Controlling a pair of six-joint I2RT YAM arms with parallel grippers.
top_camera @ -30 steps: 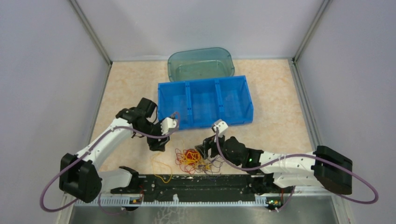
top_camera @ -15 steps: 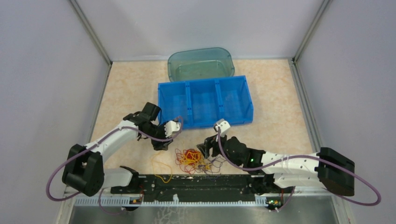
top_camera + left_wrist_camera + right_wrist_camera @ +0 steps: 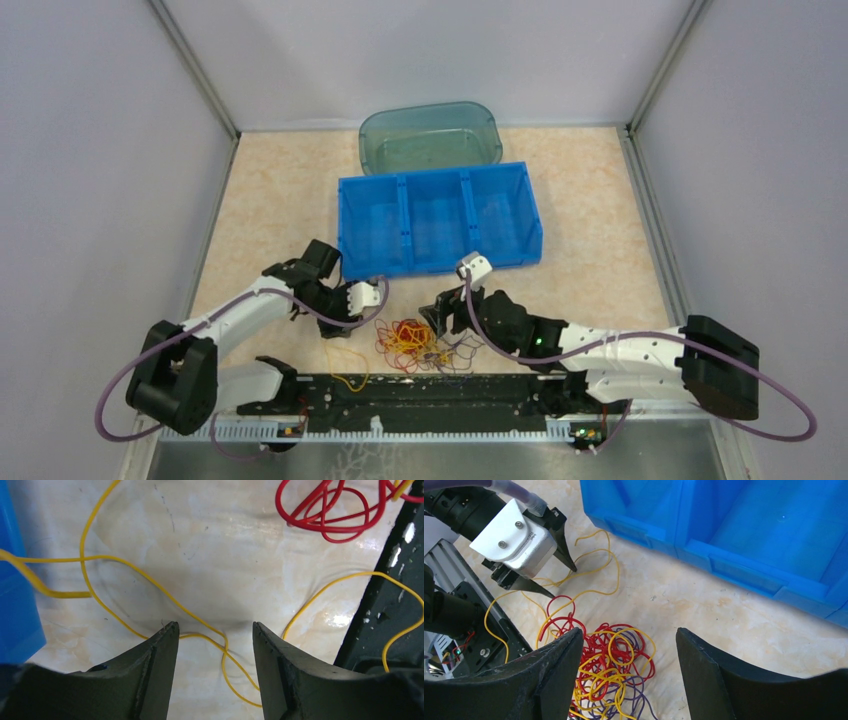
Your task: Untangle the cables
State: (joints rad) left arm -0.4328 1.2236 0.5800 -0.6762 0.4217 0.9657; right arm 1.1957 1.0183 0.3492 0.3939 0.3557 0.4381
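My left gripper should pick up the yellow cable and lift it high while my right gripper stays open over the tangle (image 3: 599, 646), because the yellow cable runs into the tangled red cables (image 3: 550, 616).
The cables (image 3: 405, 337) lie in a fist-sized clump of yellow, red and purple strands on the table, just before the black rail. My left gripper (image 3: 338, 323) is open at the clump's left. In the left wrist view its jaws (image 3: 214, 630) straddle a loose yellow strand (image 3: 150, 582) close above the table, with a red loop (image 3: 325, 515) beyond. My right gripper (image 3: 433, 318) is open at the clump's right. In the right wrist view its jaws (image 3: 629, 635) hang over the clump (image 3: 616, 667), and the left gripper (image 3: 565, 583) shows beyond it.
A blue three-compartment bin (image 3: 437, 218) stands just behind both grippers and also shows in the right wrist view (image 3: 724, 530). A teal tub (image 3: 430, 136) stands behind it. The black base rail (image 3: 420, 392) runs along the near edge, with a yellow loop (image 3: 347, 365) over it.
My left gripper has moved nearer and lower, from beside the blue bin down to the yellow strand left of the clump. The right arm has hardly moved.
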